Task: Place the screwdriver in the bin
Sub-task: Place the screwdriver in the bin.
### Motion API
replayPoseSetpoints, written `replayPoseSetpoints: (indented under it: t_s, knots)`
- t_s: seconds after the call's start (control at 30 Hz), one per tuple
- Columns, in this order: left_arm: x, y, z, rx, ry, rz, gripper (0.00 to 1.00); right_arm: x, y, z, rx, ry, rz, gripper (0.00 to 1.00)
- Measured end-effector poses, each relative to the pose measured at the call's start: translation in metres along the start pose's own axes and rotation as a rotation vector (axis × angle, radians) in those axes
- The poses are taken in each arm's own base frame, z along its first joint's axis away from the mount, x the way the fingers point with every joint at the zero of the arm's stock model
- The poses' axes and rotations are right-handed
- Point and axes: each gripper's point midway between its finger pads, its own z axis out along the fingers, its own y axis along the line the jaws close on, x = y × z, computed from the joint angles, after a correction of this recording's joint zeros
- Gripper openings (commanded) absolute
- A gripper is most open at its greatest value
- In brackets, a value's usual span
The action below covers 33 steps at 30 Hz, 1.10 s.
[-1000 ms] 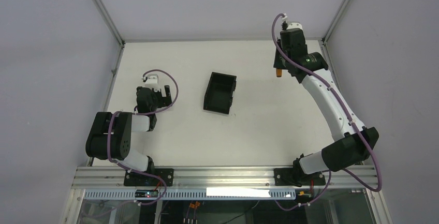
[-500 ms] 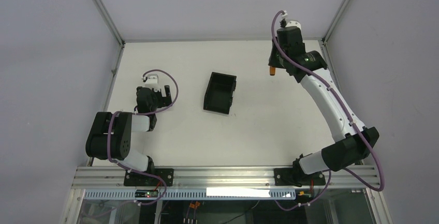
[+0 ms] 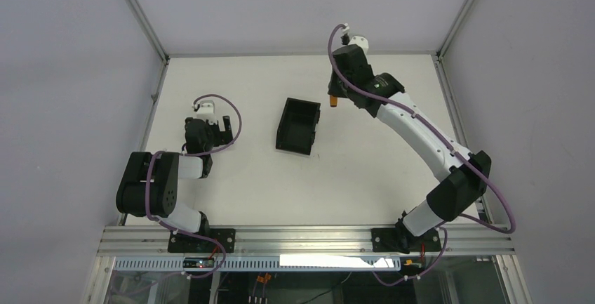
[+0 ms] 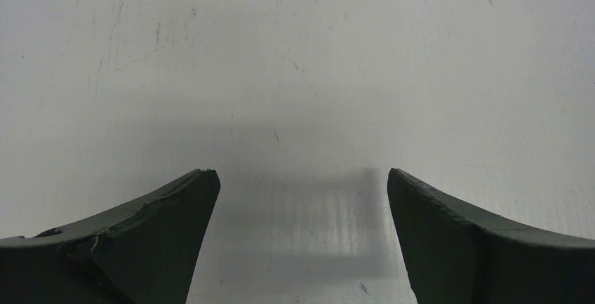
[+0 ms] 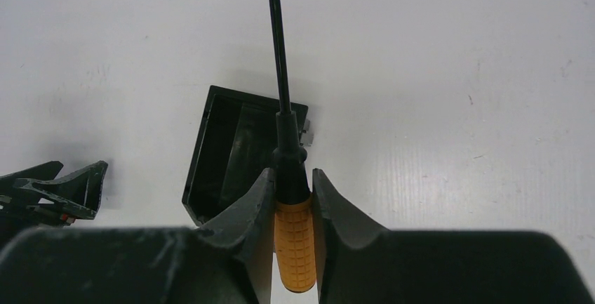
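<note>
The screwdriver's shaft point(image 5: 280, 58) lies roughly along the long side of the bin point(image 3: 298, 127), so the robot's right gripper should go on moving toward the bin until the screwdriver hangs inside, and then let go.
The screwdriver point(image 5: 293, 237) has an orange handle and a thin black shaft. My right gripper point(image 5: 292, 184) is shut on its handle, with the shaft pointing away from the wrist. In the top view the orange handle point(image 3: 335, 100) hangs in my right gripper point(image 3: 337, 93), held above the table just right of the black open-top bin point(image 3: 298, 126). The bin point(image 5: 235, 151) lies below and left of the shaft in the right wrist view. My left gripper point(image 4: 300, 177) is open and empty over bare table, and sits at the far left in the top view point(image 3: 219, 130).
The white table point(image 3: 365, 170) is walled by grey panels and metal frame posts. My left gripper point(image 5: 52, 192) shows at the left edge of the right wrist view. The arm bases stand on the aluminium rail point(image 3: 302, 237) at the near edge.
My right arm has swung left from the far right corner, carrying the screwdriver towards the bin. The left arm and the bin have not moved.
</note>
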Motion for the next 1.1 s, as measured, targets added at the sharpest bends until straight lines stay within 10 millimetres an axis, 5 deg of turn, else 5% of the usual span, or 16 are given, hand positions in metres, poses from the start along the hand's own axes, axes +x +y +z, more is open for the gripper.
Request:
replayPoseSetpoints:
  t_s: [0.53, 1.1]
  knots:
    - [0.0, 0.0, 0.0, 0.0, 0.0, 0.0, 0.99, 0.028, 0.08, 0.03, -0.076, -0.005, -0.007, 0.0]
    - [0.0, 0.0, 0.0, 0.0, 0.0, 0.0, 0.99, 0.078, 0.095, 0.081, -0.03, 0.047, -0.029, 0.0]
